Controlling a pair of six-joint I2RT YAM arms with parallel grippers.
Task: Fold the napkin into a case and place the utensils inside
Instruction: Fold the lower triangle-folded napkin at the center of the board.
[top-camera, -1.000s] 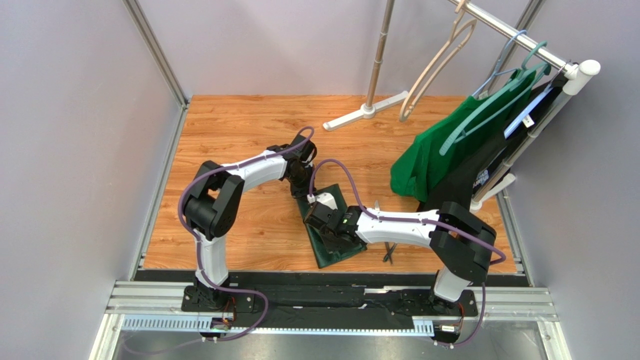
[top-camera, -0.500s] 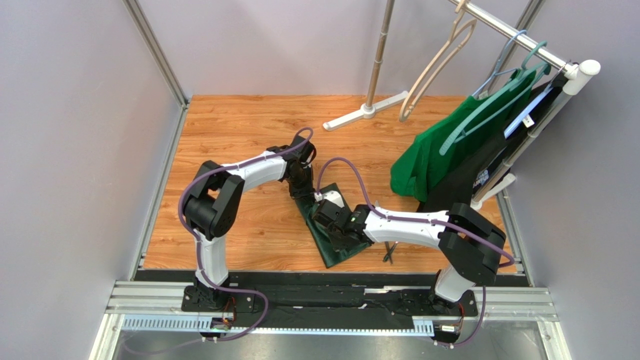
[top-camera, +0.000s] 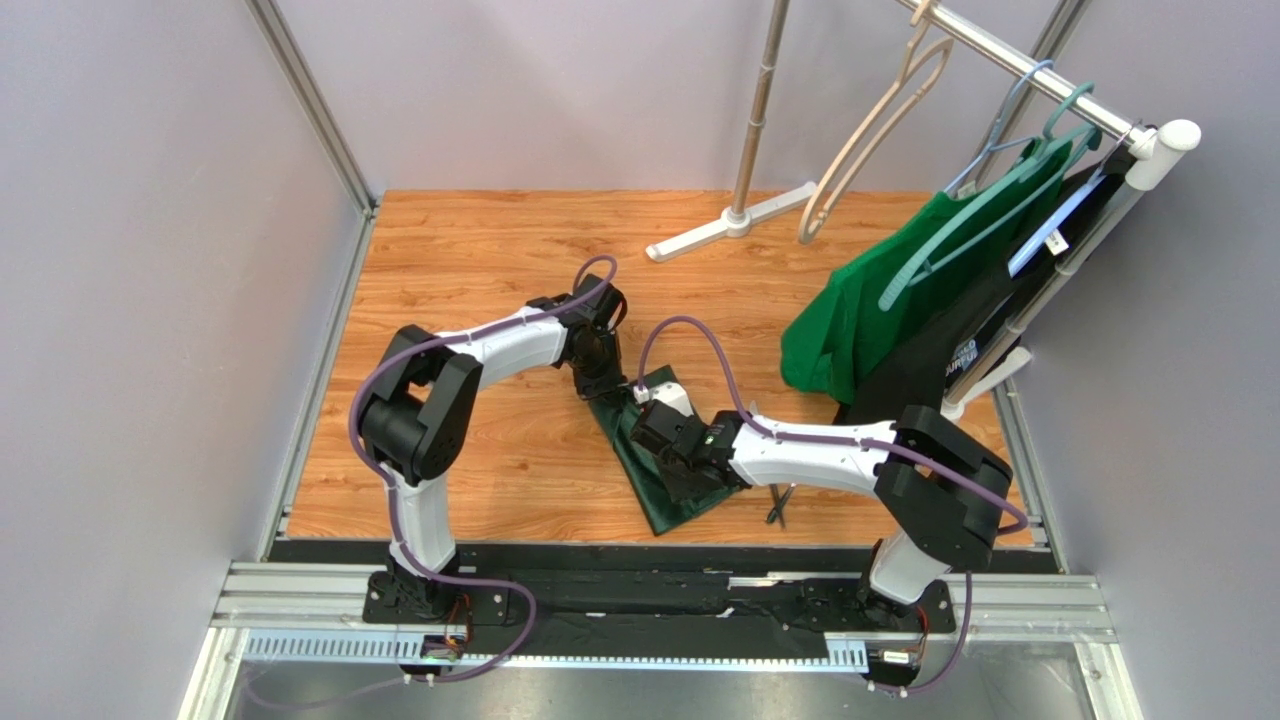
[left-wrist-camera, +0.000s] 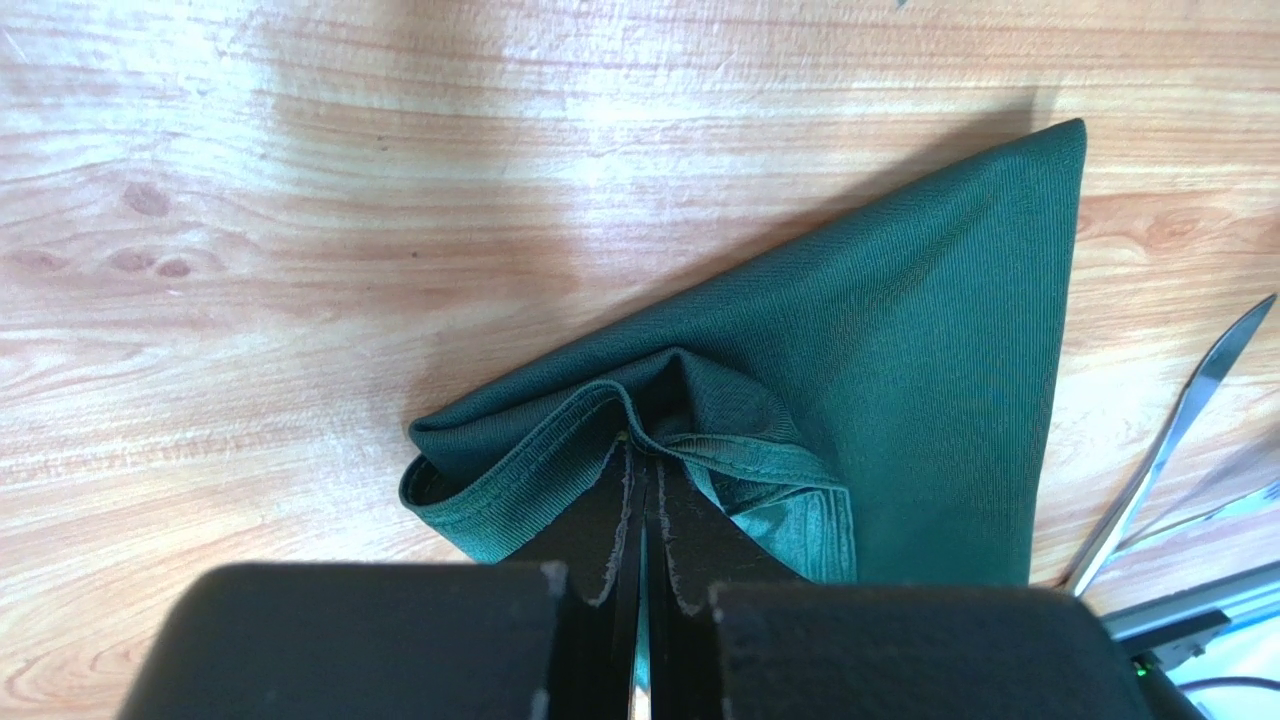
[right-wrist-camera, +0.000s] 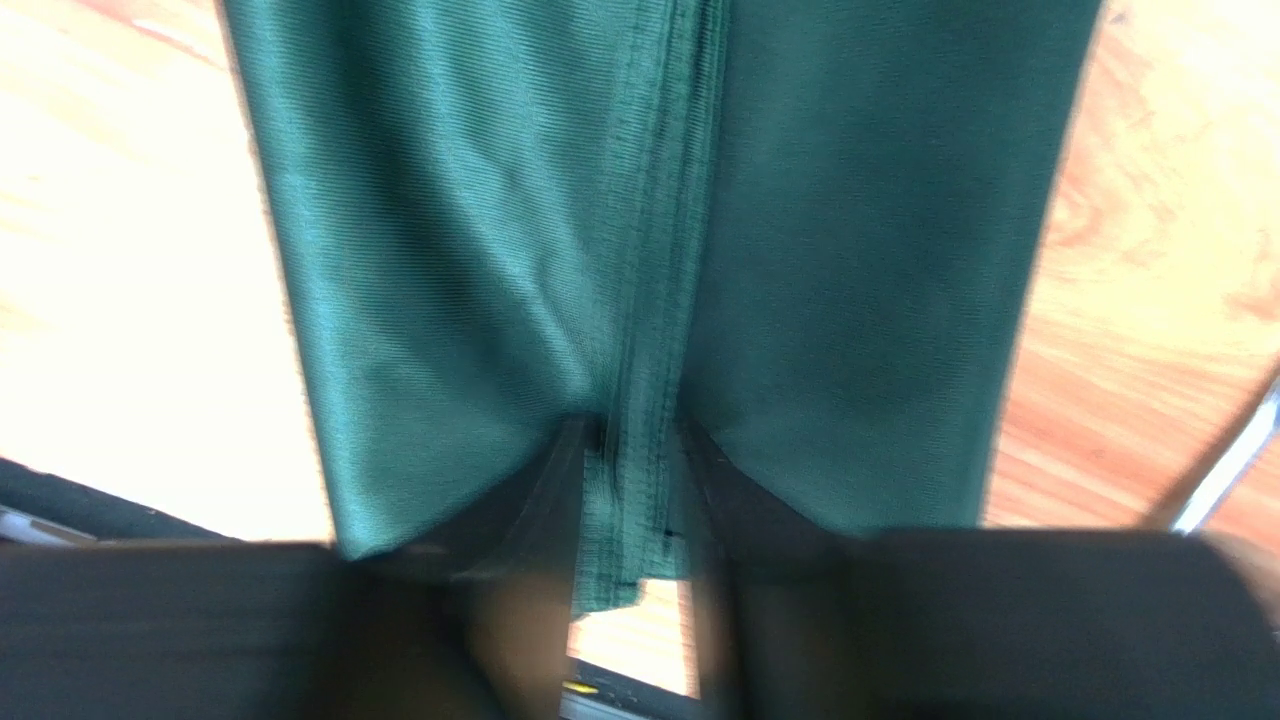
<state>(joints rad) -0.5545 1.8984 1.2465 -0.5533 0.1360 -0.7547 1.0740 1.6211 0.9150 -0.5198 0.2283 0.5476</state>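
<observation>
My left gripper needs to open and press the hem nearer the napkin's middle (right-wrist-camera: 670, 210), because the napkin's hem bunches up (left-wrist-camera: 661, 393) at my left gripper's fingers.
The dark green napkin (top-camera: 649, 488) lies folded into a rectangle on the wooden table between the two arms. My left gripper (top-camera: 607, 384) is shut on the bunched far corner of the napkin (left-wrist-camera: 902, 360), with the hem pinched between its pads (left-wrist-camera: 643, 450). My right gripper (top-camera: 685, 450) sits at the near end of the napkin (right-wrist-camera: 842, 270), and its fingers are opening round a raised hem fold (right-wrist-camera: 639, 465); that view is blurred. Two silver utensils (top-camera: 778, 504) lie on the table just right of the napkin. They also show at the right edge of the left wrist view (left-wrist-camera: 1180, 435).
A brighter green garment (top-camera: 872, 308) on a teal hanger and a dark garment hang from a rack at the right. A white stand base (top-camera: 732, 222) rests at the back of the table. Grey walls enclose the left and right sides, and a black rail runs along the near edge.
My right gripper has shifted slightly to the right over the napkin. The napkin's near end has swung a little to the right. My left gripper has kept its hold.
</observation>
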